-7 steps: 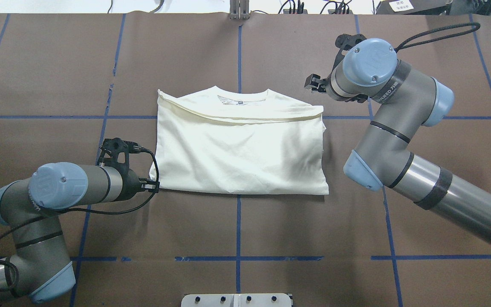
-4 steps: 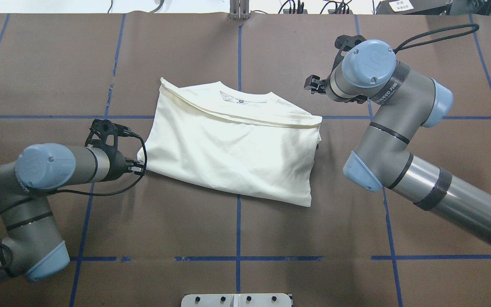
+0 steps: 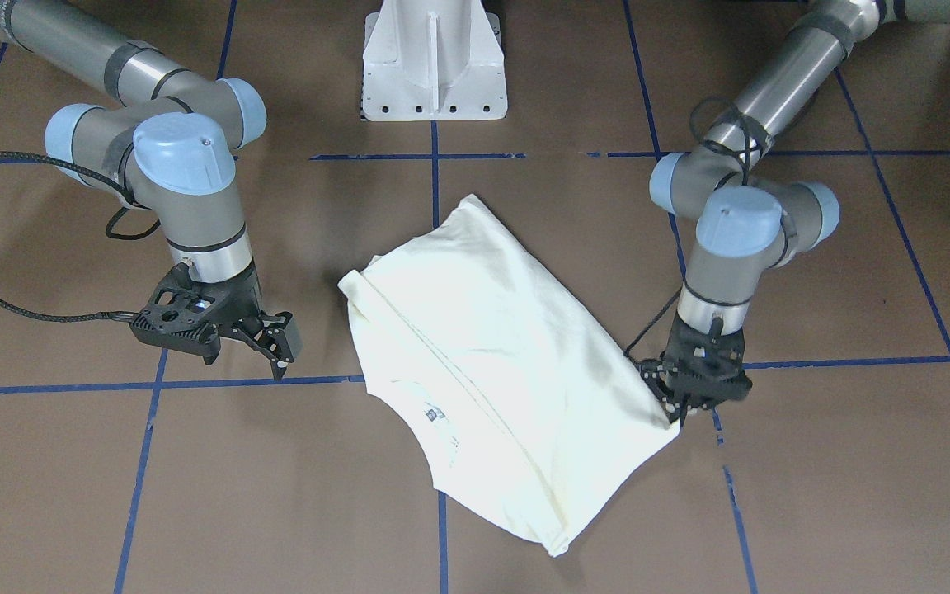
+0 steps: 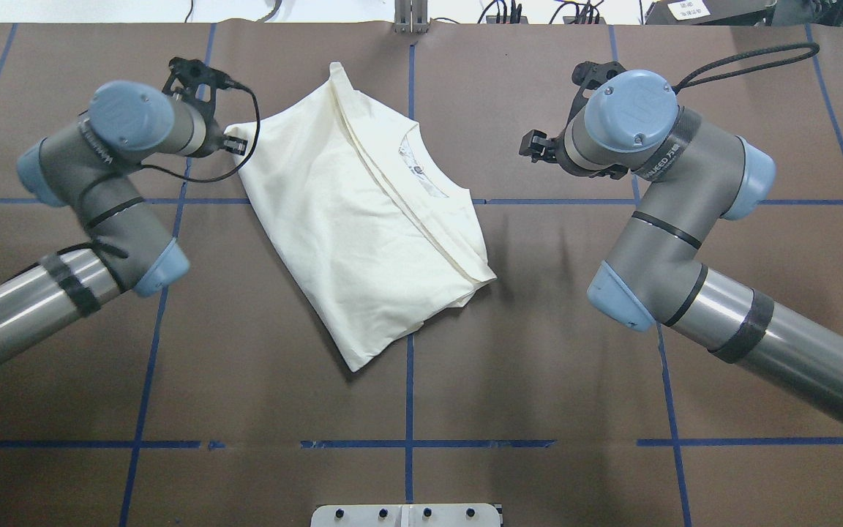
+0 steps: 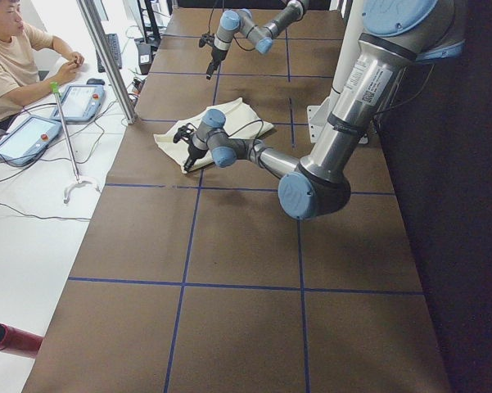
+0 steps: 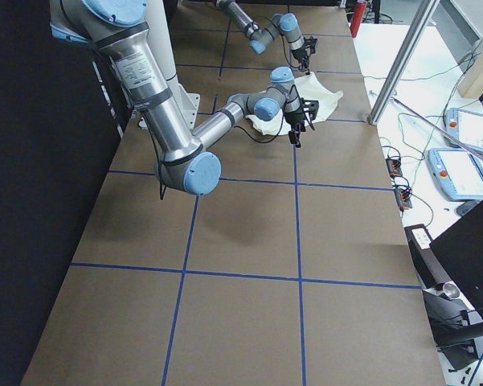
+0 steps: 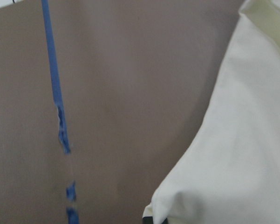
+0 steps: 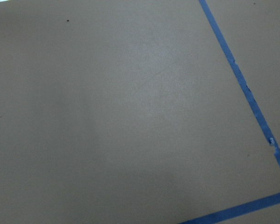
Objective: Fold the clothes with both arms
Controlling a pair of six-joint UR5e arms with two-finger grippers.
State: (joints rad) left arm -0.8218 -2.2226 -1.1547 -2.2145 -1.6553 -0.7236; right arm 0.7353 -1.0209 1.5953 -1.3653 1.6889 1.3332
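Observation:
The shirt is lying crooked and its neck (image 3: 404,436) is far from my left gripper, so next my right gripper grabs the neck's corner (image 3: 370,388) closest to the pedestal and pulls it straight.
The clothes are one cream-white shirt (image 4: 363,212), folded into a rectangle and lying askew on the brown table, plain side up, with the ribbed neck and its label (image 4: 421,172) showing. My left gripper (image 4: 235,144) is shut on the shirt's far-left corner, low over the table; the front-facing view shows this gripper (image 3: 677,408) pinching that corner. In the left wrist view the cloth (image 7: 242,154) fills the right side. My right gripper (image 4: 531,145) hangs open and empty to the right of the shirt, clear of the cloth, and is also seen from the front (image 3: 277,346).
Blue tape lines (image 4: 410,395) grid the brown table. A white pedestal (image 3: 434,66) stands at the robot's side. A metal clamp (image 4: 412,18) sits at the far edge. A person (image 5: 12,65) sits at a side desk with tablets (image 5: 82,102).
My left gripper has dragged the shirt's corner away toward the far edge, swinging the whole folded shirt round to lie diagonally. The right arm has barely moved.

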